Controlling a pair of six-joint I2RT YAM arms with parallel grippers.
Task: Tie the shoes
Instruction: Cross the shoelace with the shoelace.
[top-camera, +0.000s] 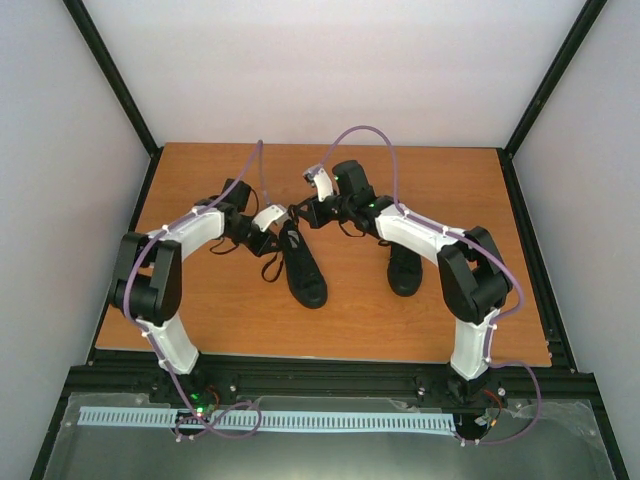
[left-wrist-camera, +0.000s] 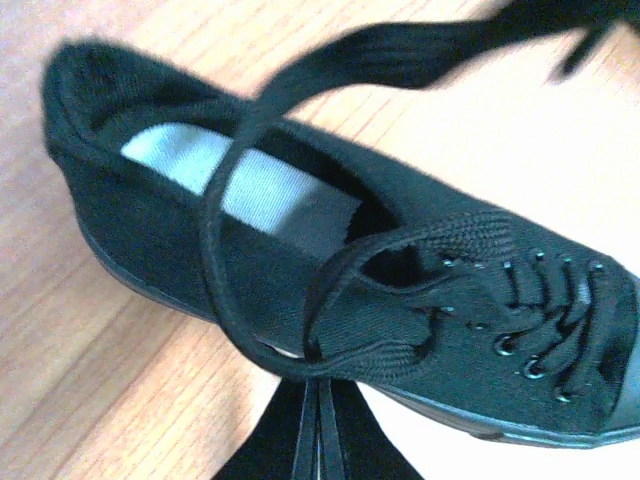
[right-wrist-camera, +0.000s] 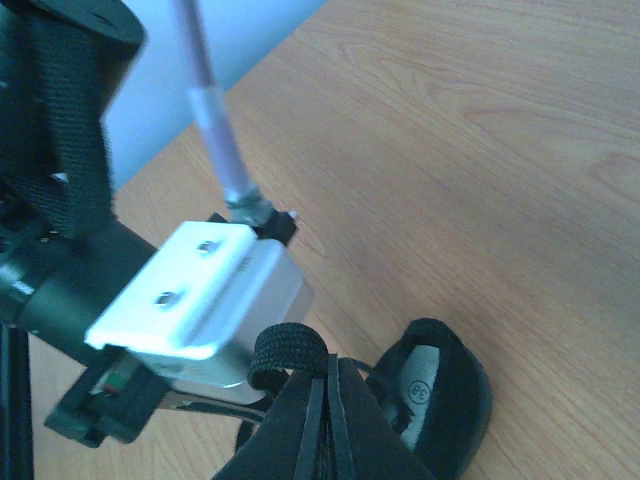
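Observation:
The robot's right gripper is pinching the lace high behind the left gripper, a long way from the shoe's top eyelets, so the right gripper should open and grab the lace near those eyelets.
Two black shoes lie on the wooden table, the left shoe and the right shoe. My left gripper hangs over the left shoe's heel end. In the left wrist view this gripper is shut, pinching a thin black lace that loops over the shoe's opening. My right gripper is just behind it, also shut, with a loop of flat black lace pinched at its tips. Below it shows the shoe's heel.
The left wrist's silver camera block with its cable sits right against the right gripper. Both arms crowd together over the left shoe. The table's back edge meets white walls and black frame posts.

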